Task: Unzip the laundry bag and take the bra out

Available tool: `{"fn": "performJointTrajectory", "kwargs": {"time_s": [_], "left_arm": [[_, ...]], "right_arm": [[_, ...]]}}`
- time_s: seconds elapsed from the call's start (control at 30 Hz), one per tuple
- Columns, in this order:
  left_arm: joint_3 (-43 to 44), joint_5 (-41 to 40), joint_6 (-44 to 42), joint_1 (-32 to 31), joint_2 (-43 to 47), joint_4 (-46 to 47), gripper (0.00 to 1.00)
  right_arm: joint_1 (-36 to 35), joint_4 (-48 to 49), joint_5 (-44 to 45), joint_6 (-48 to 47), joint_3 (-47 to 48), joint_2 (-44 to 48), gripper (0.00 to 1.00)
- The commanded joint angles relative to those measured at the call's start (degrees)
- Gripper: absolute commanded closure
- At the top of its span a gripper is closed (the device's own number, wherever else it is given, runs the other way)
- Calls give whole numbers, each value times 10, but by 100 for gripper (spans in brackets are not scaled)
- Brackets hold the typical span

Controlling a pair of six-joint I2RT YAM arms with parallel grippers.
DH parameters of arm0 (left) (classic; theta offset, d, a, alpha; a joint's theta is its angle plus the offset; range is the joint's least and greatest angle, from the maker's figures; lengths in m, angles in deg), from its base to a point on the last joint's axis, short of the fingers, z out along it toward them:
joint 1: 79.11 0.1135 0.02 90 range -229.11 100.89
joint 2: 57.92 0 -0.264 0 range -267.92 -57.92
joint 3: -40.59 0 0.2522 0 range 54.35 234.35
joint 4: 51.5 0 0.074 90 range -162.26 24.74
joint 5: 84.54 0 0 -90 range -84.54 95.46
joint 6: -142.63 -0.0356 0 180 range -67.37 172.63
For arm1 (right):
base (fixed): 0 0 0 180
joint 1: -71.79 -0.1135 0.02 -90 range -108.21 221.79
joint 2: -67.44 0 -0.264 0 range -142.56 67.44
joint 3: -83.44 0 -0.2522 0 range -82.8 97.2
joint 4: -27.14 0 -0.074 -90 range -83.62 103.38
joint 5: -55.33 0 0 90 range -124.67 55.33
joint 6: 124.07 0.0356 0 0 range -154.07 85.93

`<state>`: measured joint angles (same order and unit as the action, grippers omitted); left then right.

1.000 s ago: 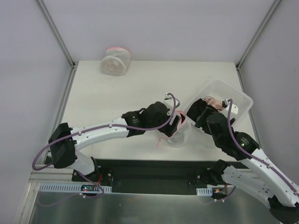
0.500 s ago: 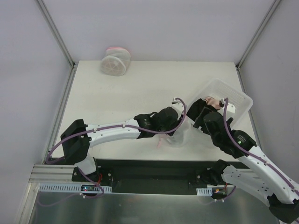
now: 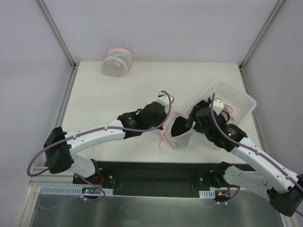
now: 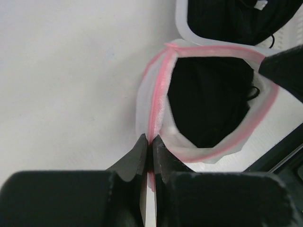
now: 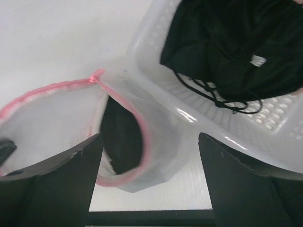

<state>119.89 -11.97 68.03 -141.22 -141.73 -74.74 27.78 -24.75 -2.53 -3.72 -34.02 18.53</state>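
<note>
The pink rim (image 3: 178, 136) gapes wide around the dark thing (image 3: 179, 126), so the dark thing will slip free of the laundry bag when I lift it.
The laundry bag (image 3: 180, 138) is a floppy white mesh pouch with a pink zipper rim, lying near the table's front edge beside the basket. Its mouth (image 4: 208, 104) gapes open and only something dark shows inside. The bra is in view as the dark thing inside the bag. My left gripper (image 4: 150, 143) is shut on the pink rim (image 4: 158, 90) at the bag's left side, seen from above as the left gripper (image 3: 165, 126). My right gripper (image 5: 149, 138) stands open just over the bag (image 5: 165, 137), its fingers (image 5: 71, 175) on either side of it, holding nothing; from above, the right gripper (image 3: 185, 124) is at the bag's right.
A white plastic basket (image 3: 239, 97) sits at the right, tilted, holding a black garment (image 5: 236, 42) and a bit of beige-pink fabric (image 3: 218, 103). A drum-shaped white mesh bag (image 3: 116, 62) with pink rim lies at the table's far left edge.
My left gripper has closed onto the bag's pink rim. The right arm has swung left from the basket toward the bag, and the bag's mouth now stands wider.
</note>
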Motion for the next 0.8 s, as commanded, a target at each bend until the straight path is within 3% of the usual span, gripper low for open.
{"fn": "performJointTrajectory", "kwargs": {"time_s": [0.0, 0.1, 0.4, 0.57, 0.77], "left_arm": [[-32, 12, 9, 65, 103, -2, 100], [-53, 70, 29, 115, 158, -4, 100], [-95, 121, 59, 132, 215, -25, 100], [-101, 144, 84, 131, 186, -25, 100], [-106, 117, 79, 132, 201, -26, 100]], "right_arm": [[-24, 86, -68, -31, 64, -40, 15], [-48, 114, -95, -51, 106, -91, 15], [-81, 189, -191, -43, 123, -189, 29], [-133, 186, -159, -47, 150, -223, 44], [-120, 165, -97, -57, 162, -267, 53]]}}
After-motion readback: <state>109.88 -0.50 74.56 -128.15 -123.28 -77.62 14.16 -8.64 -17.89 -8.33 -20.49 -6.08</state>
